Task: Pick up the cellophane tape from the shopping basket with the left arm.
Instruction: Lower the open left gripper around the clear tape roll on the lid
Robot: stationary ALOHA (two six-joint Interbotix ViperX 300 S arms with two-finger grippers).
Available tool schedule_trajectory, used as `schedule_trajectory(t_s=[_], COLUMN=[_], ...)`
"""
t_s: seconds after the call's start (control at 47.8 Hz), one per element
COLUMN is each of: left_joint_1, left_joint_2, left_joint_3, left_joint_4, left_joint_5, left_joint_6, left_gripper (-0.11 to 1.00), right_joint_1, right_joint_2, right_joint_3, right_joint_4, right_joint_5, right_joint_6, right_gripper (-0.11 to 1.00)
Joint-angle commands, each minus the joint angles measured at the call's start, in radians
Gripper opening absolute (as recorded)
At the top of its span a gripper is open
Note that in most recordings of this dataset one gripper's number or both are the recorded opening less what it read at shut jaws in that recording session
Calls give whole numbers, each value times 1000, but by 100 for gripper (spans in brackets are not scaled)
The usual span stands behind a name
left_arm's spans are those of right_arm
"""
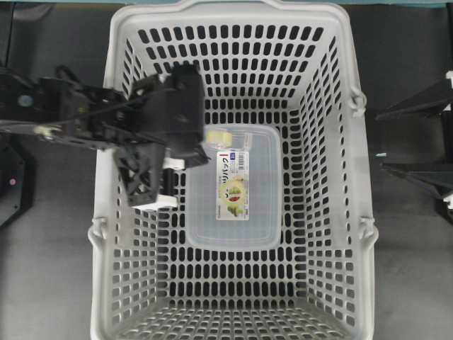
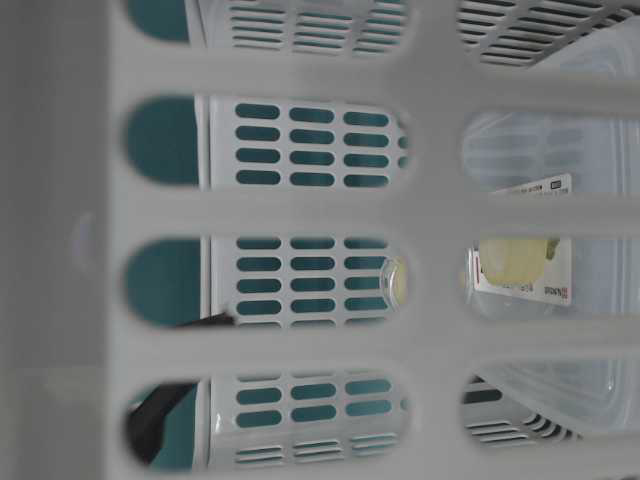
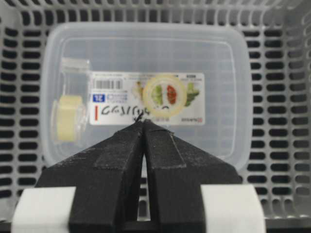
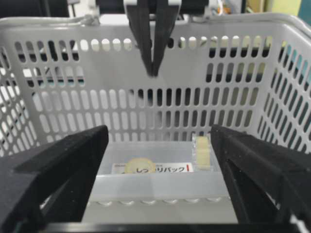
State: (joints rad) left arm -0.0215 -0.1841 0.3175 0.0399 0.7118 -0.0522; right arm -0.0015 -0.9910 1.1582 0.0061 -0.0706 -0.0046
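I expect the tape to come free and leave the container behind when I lift, because the round cellophane tape's whole rim covers the colourful label (image 1: 235, 210).
The cellophane tape (image 3: 68, 118), a small pale yellowish roll in clear wrapping, rests on one end of the clear food container (image 3: 218, 73) inside the light-grey shopping basket (image 1: 333, 85). It also shows in the overhead view (image 1: 219, 136), the table-level view (image 2: 395, 280) and the right wrist view (image 4: 202, 153). My left gripper (image 3: 144, 122) is shut and empty above the container's label, with the tape off to its left. In the overhead view the left gripper (image 1: 141, 180) hangs inside the basket's left side. My right gripper (image 4: 159, 141) is open and empty, outside the basket's right wall (image 1: 396, 138).
The container with its colourful label (image 1: 232, 185) fills the middle of the basket floor. The basket's slotted walls rise on all sides, and its handles lie at the rim (image 1: 357, 99). The dark table (image 1: 410, 269) surrounds the basket.
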Motion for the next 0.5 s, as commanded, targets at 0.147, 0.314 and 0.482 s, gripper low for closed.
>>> schedule_trajectory(t_s=[0.147, 0.314, 0.482], left_joint_1=[-18, -20, -28], left_joint_2=[75, 156, 242], left_joint_3=[-69, -110, -158], left_joint_4=[5, 5, 5], left_joint_5=[6, 26, 38], left_joint_6=[2, -2, 2], left_gripper=[50, 89, 89], right_joint_1=[2, 3, 6], right_joint_2=[0, -5, -9], right_joint_3=[-21, -20, -20], right_joint_4=[2, 3, 3], right_joint_5=[-9, -12, -14], right_joint_6=[6, 6, 6], right_gripper=[80, 80, 80])
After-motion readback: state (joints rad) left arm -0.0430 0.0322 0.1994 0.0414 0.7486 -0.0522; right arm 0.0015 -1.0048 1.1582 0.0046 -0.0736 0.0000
